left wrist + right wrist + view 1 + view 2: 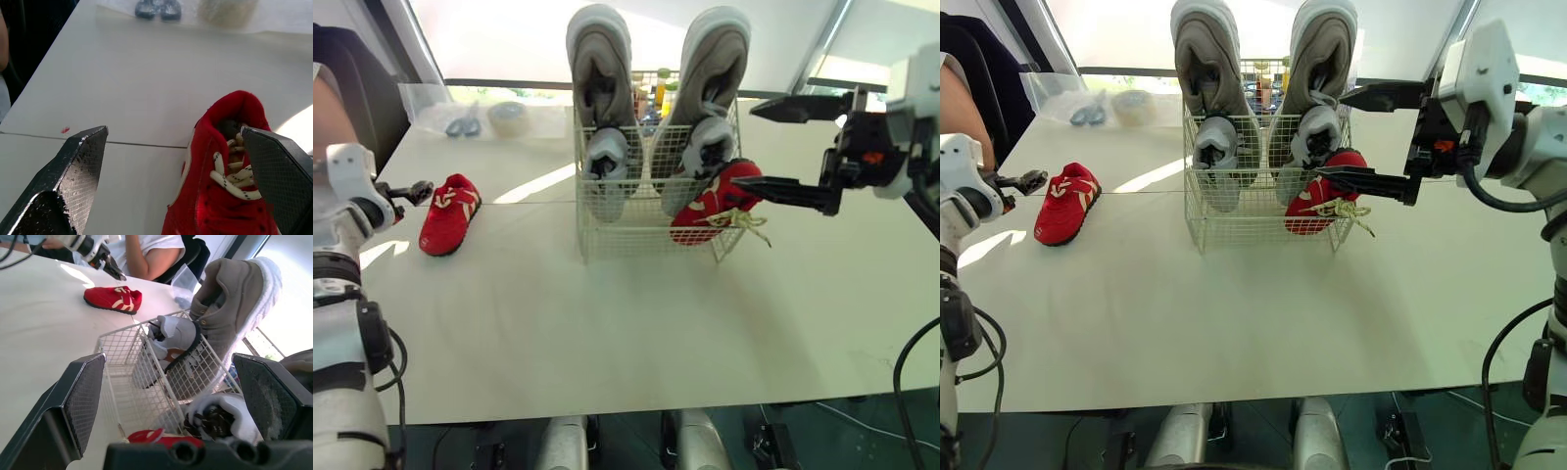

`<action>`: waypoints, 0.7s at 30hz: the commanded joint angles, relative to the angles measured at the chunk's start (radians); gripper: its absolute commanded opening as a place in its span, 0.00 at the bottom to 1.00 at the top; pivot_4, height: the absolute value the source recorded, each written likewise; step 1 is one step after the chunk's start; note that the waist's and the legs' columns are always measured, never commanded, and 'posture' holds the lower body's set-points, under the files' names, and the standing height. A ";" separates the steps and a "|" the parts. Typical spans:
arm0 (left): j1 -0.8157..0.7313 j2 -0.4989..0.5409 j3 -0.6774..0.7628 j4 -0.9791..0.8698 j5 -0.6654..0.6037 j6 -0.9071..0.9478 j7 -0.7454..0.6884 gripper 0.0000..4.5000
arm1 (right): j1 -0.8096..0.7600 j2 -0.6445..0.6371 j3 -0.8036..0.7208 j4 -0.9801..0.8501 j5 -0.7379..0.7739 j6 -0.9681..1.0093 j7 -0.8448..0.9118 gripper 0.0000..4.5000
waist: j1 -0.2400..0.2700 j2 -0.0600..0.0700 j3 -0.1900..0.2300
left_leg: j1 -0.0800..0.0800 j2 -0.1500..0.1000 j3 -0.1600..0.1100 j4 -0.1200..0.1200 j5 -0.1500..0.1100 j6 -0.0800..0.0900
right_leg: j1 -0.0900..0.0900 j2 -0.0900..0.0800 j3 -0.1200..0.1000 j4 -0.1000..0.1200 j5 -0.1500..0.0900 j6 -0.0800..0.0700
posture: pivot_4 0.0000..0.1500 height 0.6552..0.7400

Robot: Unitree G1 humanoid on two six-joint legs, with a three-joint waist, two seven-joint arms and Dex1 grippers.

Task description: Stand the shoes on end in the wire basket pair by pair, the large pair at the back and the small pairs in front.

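Note:
The laces are tucked into the collar opening [237, 145], so they will stay inside the red shoe lying flat [450, 215] when the robot picks it up and turns it toe down.
A white wire basket [607, 235] stands mid-table. Two large grey-beige shoes [597, 69] stand on end at its back, two small grey-white shoes [605, 157] in front of them. A small red shoe [705, 206] leans tilted in the front right corner, its laces hanging outside. My right gripper [742, 145] is open just right of the basket, the lower finger close to that shoe's top. The other red shoe [448, 212] lies flat on the table at the left. My left gripper [173, 132] is open at its heel, the heel beside one finger.
A clear plastic bag [431, 113] with a tape roll [509, 116] and a dark object lies at the back left. Bottles [658, 90] stand behind the basket. A person's arm [328, 108] is at the far left. The table's front edge [636, 411] runs below.

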State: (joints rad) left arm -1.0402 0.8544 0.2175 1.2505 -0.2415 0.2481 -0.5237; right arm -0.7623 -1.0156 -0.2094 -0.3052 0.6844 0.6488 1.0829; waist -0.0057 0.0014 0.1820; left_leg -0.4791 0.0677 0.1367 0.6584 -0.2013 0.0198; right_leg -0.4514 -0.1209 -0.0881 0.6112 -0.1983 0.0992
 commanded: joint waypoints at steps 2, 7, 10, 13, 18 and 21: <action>-0.026 -0.028 0.013 0.042 0.043 -0.062 0.024 1.00 | -0.006 -0.003 -0.048 -0.051 0.046 0.022 -0.038 0.99 | -0.001 0.000 0.000 | 0.000 0.000 0.000 0.000 0.000 0.000 | 0.000 0.000 0.000 0.000 0.000 0.000 | 1.00 1.00; -0.015 -0.079 0.026 0.079 0.063 -0.066 0.067 1.00 | -0.012 -0.008 -0.046 -0.069 0.072 0.042 -0.065 0.99 | 0.000 0.000 0.000 | 0.000 0.000 0.000 0.001 0.001 0.001 | 0.000 0.000 0.000 0.001 0.000 0.000 | 1.00 1.00; -0.006 -0.109 0.030 0.092 0.082 -0.054 0.095 0.94 | -0.018 -0.015 -0.041 -0.074 0.078 0.049 -0.074 1.00 | 0.001 0.000 0.000 | 0.000 0.000 0.000 0.001 0.001 0.002 | 0.001 0.000 0.000 0.001 0.000 0.000 | 1.00 1.00; -0.004 -0.127 0.031 0.097 0.099 -0.036 0.106 0.71 | -0.021 -0.021 -0.037 -0.081 0.082 0.056 -0.082 1.00 | 0.007 0.000 0.000 | 0.000 0.000 0.000 0.002 0.001 0.002 | 0.001 0.000 0.000 0.002 0.000 0.000 | 1.00 1.00; -0.014 -0.137 0.047 0.095 0.098 0.008 0.061 0.14 | -0.017 -0.024 -0.036 -0.095 0.082 0.065 -0.099 1.00 | 0.017 0.000 0.000 | 0.000 0.000 0.000 0.003 0.001 0.002 | 0.001 0.000 0.000 0.002 0.000 0.000 | 1.00 1.00; -0.028 -0.132 0.078 0.085 0.073 0.043 0.021 0.00 | -0.012 -0.022 -0.033 -0.104 0.084 0.067 -0.107 1.00 | 0.021 0.000 -0.001 | 0.000 0.000 -0.001 0.003 0.001 0.002 | 0.002 0.000 0.000 0.002 0.000 0.000 | 1.00 1.00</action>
State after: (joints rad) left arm -1.0560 0.7248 0.2741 1.3309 -0.1568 0.2531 -0.4644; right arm -0.7582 -1.0210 -0.2141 -0.3839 0.7598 0.7157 0.9857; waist 0.0149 0.0010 0.1815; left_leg -0.4787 0.0676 0.1358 0.6619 -0.2006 0.0219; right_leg -0.4493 -0.1210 -0.0881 0.6132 -0.1981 0.0994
